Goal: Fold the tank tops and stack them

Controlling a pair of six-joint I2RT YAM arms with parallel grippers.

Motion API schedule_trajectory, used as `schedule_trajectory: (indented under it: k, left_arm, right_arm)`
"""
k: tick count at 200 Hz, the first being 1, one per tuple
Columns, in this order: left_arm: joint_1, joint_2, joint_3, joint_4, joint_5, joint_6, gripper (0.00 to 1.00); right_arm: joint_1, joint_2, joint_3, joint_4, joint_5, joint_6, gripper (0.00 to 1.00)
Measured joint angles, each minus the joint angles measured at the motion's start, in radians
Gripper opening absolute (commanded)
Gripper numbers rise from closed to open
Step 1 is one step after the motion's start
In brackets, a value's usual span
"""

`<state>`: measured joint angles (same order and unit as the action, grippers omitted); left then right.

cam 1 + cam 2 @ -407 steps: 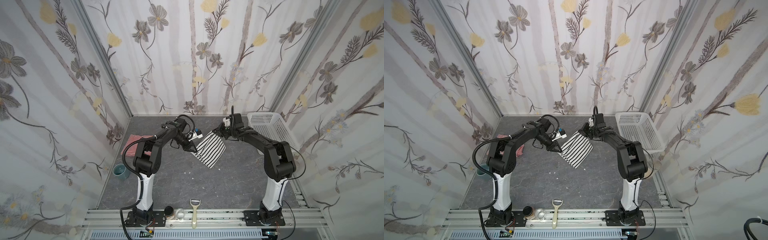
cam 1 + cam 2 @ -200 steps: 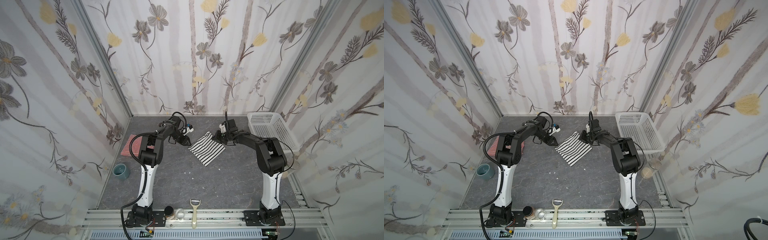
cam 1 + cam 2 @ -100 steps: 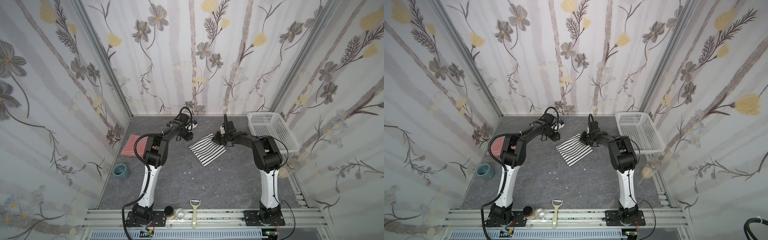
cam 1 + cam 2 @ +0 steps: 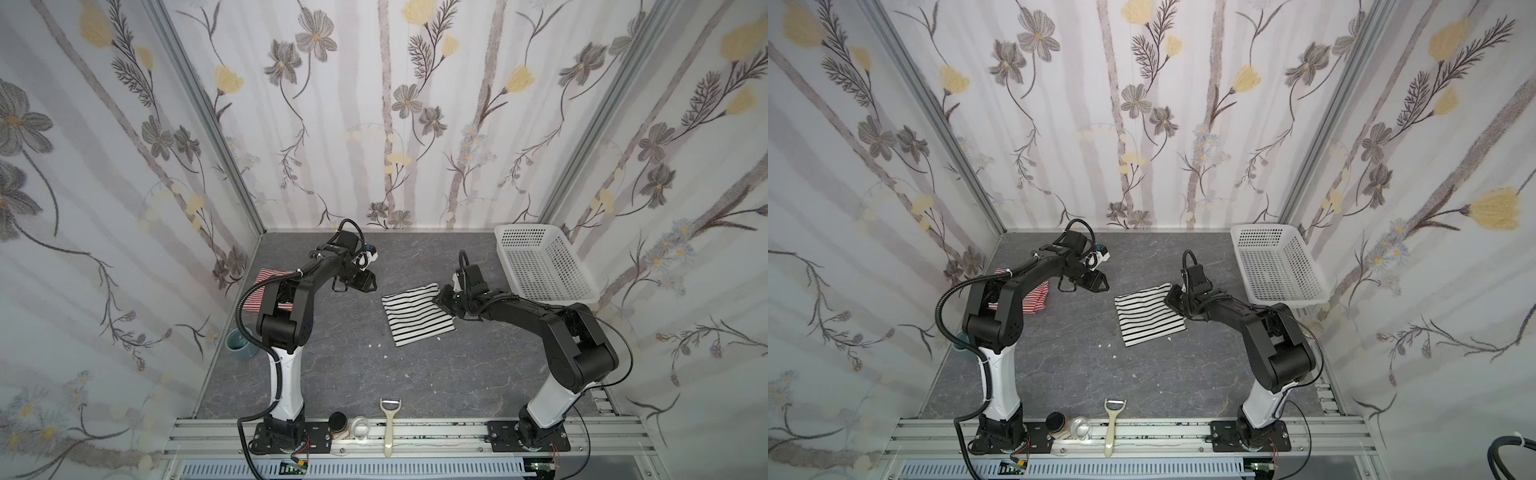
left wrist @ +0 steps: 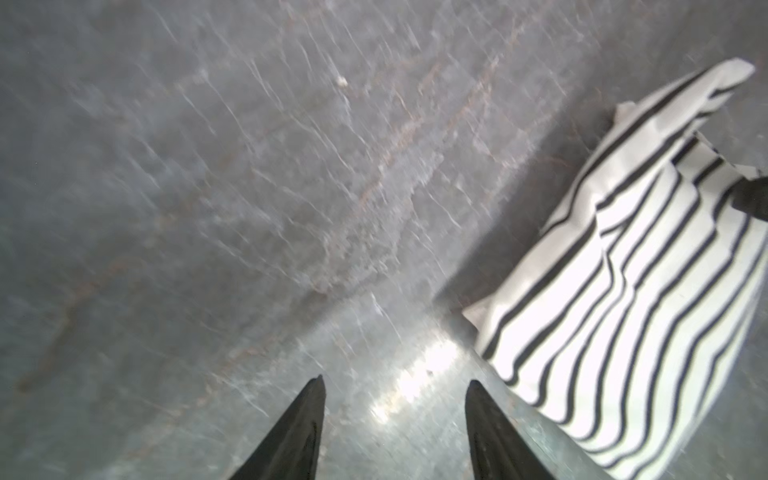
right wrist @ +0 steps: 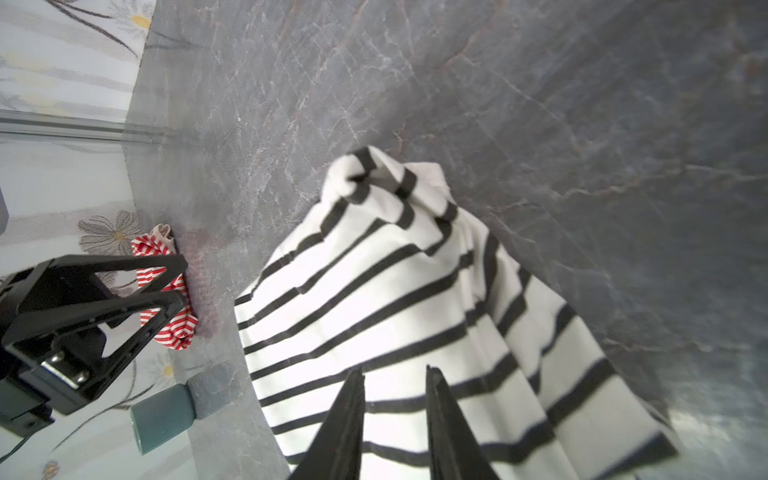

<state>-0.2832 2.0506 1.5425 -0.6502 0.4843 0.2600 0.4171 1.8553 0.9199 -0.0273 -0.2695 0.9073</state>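
The folded bundle will sag and come along all together when I carry it, because a lower layer shows from under the white tank top's edge.
The white tank top with thin black stripes lies folded on the grey table, mid-table. My right gripper hovers over its right edge, fingers a little apart, open, with the striped cloth showing unpinched in the gap. My left gripper is open and empty just left of the top, over bare table. The red-and-white tank top lies at the left wall, partly hidden by the left arm.
A white perforated basket stands at the back right. A teal cup sits near the left wall. A peeler, a small jar and a glass rest on the front rail.
Both grippers were at the black-striped top as it lay on the table, then the right one turned it there. The left gripper has let go and drawn off to the left. The right jaws have parted.
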Motion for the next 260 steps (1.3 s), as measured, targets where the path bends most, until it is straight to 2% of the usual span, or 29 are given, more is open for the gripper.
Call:
schedule_trajectory:
  k: [47, 121, 209, 224, 242, 260]
  left_arm:
    - [-0.003, -0.035, -0.153, -0.006, 0.153, -0.024, 0.58]
    - [-0.006, -0.07, -0.252, 0.028, 0.271, -0.027, 0.6]
    - [-0.013, -0.06, -0.298, 0.105, 0.248, -0.077, 0.6]
    - [-0.013, -0.06, -0.304, 0.116, 0.254, -0.077, 0.58]
    - [-0.013, -0.058, -0.309, 0.132, 0.256, -0.077, 0.5]
    - [-0.011, -0.054, -0.31, 0.141, 0.247, -0.08, 0.36]
  right_arm:
    - [0.036, -0.006, -0.056, -0.01, 0.051, -0.003, 0.28]
    - [0.157, 0.039, -0.075, 0.091, 0.074, 0.059, 0.28]
    - [0.247, 0.035, -0.135, 0.223, 0.094, 0.221, 0.28]
    - [0.258, 0.035, -0.142, 0.241, 0.097, 0.246, 0.28]
    - [0.26, 0.035, -0.151, 0.259, 0.1, 0.269, 0.28]
    - [0.261, 0.032, -0.175, 0.293, 0.103, 0.286, 0.28]
